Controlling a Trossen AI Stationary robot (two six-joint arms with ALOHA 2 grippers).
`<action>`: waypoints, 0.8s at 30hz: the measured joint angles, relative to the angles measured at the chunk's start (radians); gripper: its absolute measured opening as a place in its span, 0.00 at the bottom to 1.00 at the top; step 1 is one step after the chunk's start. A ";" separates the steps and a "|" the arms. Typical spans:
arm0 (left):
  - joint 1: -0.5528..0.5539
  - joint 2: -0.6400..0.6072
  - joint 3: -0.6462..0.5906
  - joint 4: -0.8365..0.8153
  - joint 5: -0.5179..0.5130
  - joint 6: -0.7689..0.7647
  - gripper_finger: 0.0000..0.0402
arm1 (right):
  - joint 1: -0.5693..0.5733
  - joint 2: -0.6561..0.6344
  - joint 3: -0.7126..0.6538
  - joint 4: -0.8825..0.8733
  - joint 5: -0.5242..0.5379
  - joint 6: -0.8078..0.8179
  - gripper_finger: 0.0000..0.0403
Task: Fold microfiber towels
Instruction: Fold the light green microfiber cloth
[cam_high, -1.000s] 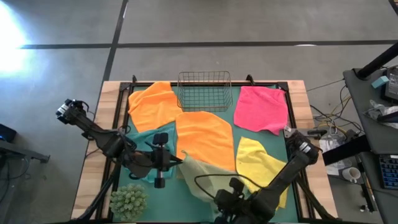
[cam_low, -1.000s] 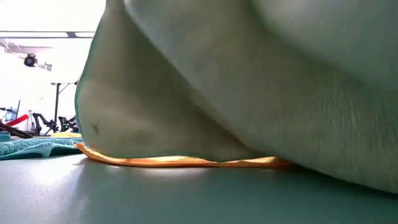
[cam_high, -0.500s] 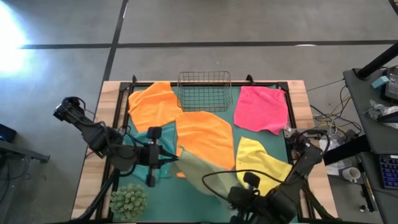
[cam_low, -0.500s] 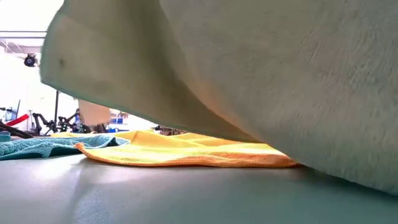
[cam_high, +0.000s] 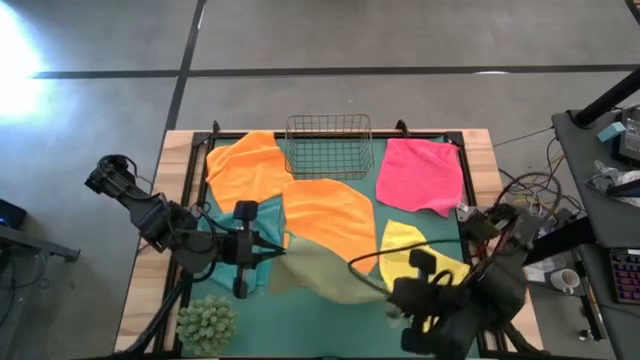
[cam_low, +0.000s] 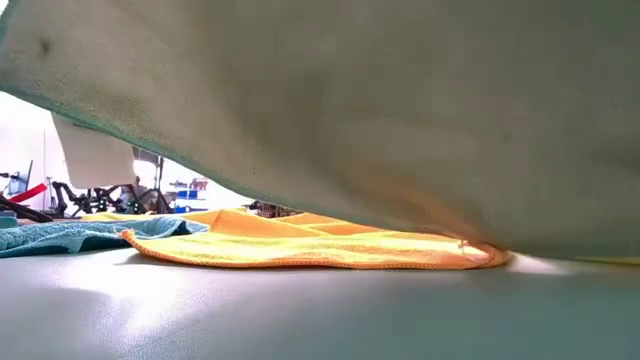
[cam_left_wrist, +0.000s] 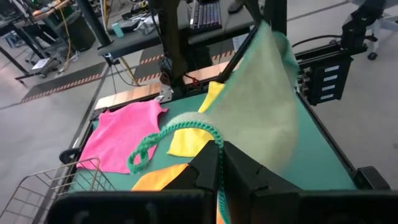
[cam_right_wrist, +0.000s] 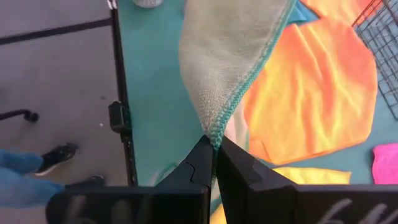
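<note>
I need to use my right gripper to move the raised corner of the olive-green towel (cam_high: 328, 272) toward the wire basket's side of the table, opposite my left gripper, before I spread it, because it hangs crooked between my grippers.
The pale olive-green towel (cam_high: 325, 272) hangs in the air between my two grippers at the table's near middle. It fills the top of the low view (cam_low: 400, 100). My left gripper (cam_high: 268, 250) is shut on its left corner. My right gripper (cam_high: 392, 298) is shut on its right corner. On the green mat lie two orange towels (cam_high: 245, 165) (cam_high: 325, 220), a pink one (cam_high: 420, 175), a yellow one (cam_high: 410, 255) and a teal one (cam_high: 222, 228) under the left arm. My left gripper pinches the towel's teal-stitched edge (cam_left_wrist: 217, 142) at a corner between its two fingers, level from the table's left side. The towel runs away from the fingers, lifted off the mat. My right gripper pinches another corner of the towel at its teal-stitched edge (cam_right_wrist: 213, 132) between its two fingertips. The cloth stretches from there toward the left gripper, clear of the mat at this end.
A wire basket (cam_high: 330, 145) stands at the far middle of the table. A green spiky plant ball (cam_high: 207, 322) sits at the near left corner. Black rails frame the mat. A person's shoe and leg show beside the table in the right wrist view (cam_right_wrist: 37, 168).
My right gripper has gone toward the table's right edge and a little toward the far edge, still shut on its corner. The olive towel has been spread out between the grippers and lifted, which uncovers the orange towel in the low view. My left gripper has shifted slightly left.
</note>
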 joint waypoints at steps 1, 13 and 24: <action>-0.001 -0.002 0.000 -0.006 -0.002 -0.002 0.00 | -0.001 -0.017 0.000 0.000 -0.006 -0.015 0.02; -0.022 -0.003 0.024 -0.102 -0.029 -0.137 0.00 | -0.026 -0.112 0.000 0.000 -0.058 -0.201 0.02; -0.040 0.001 0.028 -0.164 -0.101 -0.187 0.00 | -0.033 -0.059 -0.019 0.002 -0.156 -0.368 0.02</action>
